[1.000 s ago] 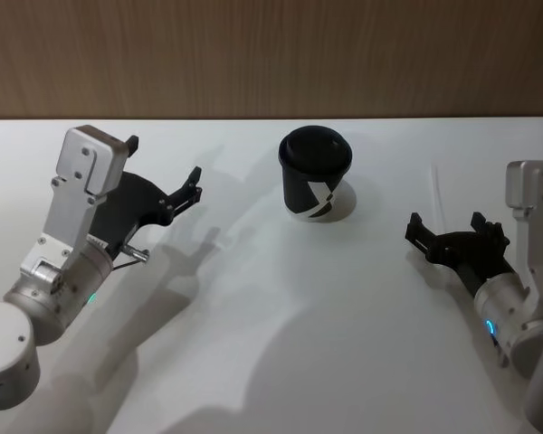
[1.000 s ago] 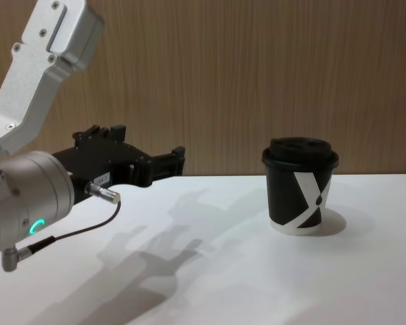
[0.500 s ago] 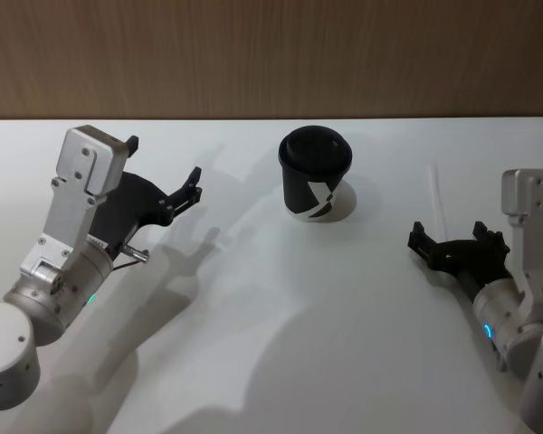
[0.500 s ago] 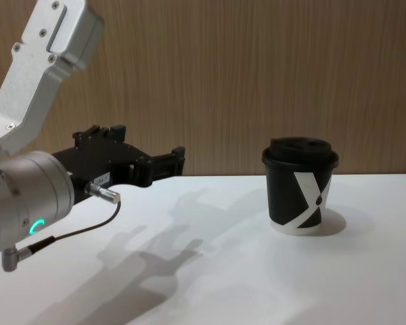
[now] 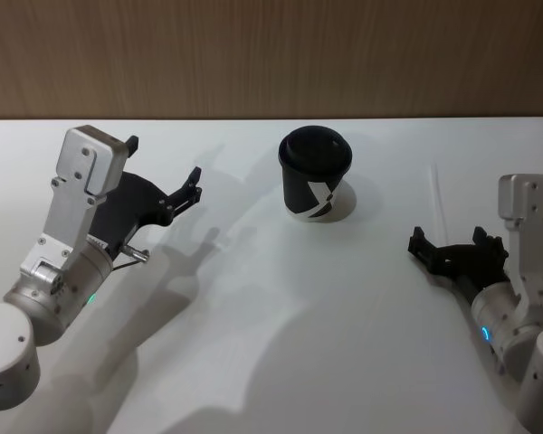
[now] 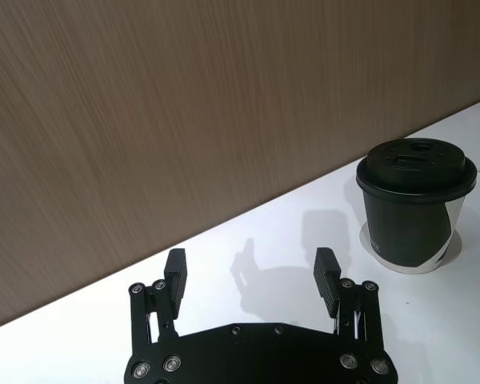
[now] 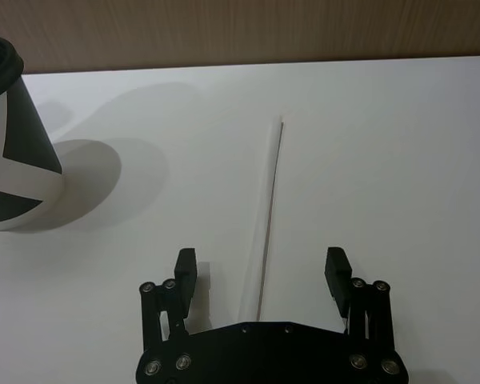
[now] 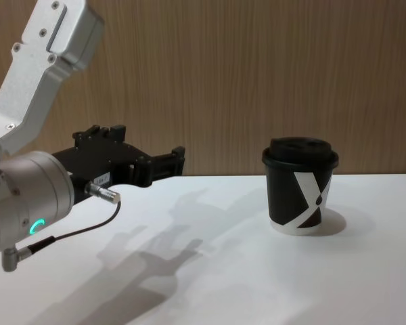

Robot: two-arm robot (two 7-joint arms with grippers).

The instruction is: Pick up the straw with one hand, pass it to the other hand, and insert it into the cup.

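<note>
The white straw (image 5: 438,202) is straight and unkinked all the way to its far tip (image 5: 433,166), so I expect it will stay one straight rod when I lift its near end.
The white straw (image 7: 270,184) lies flat on the white table to the right of the cup, and it shows faintly in the head view (image 5: 438,194). My right gripper (image 5: 448,239) hovers open over the straw's near end, and in its wrist view (image 7: 261,270) the straw runs between the two spread fingers. The black lidded cup (image 5: 315,176) with a white X mark stands upright mid-table (image 8: 301,186). Off to the left of the cup, raised above the table, my left gripper (image 5: 166,165) is open and holds nothing (image 6: 250,272).
A wood-panelled wall (image 5: 271,54) runs along the table's far edge. The white tabletop (image 5: 281,316) stretches bare between the two arms. The left arm's silver housing (image 8: 27,196) with its dark cable looms large in the chest view.
My right gripper has drawn back a little toward me along the straw, uncovering more of it. It stays open. The left arm, the cup and the straw have not moved.
</note>
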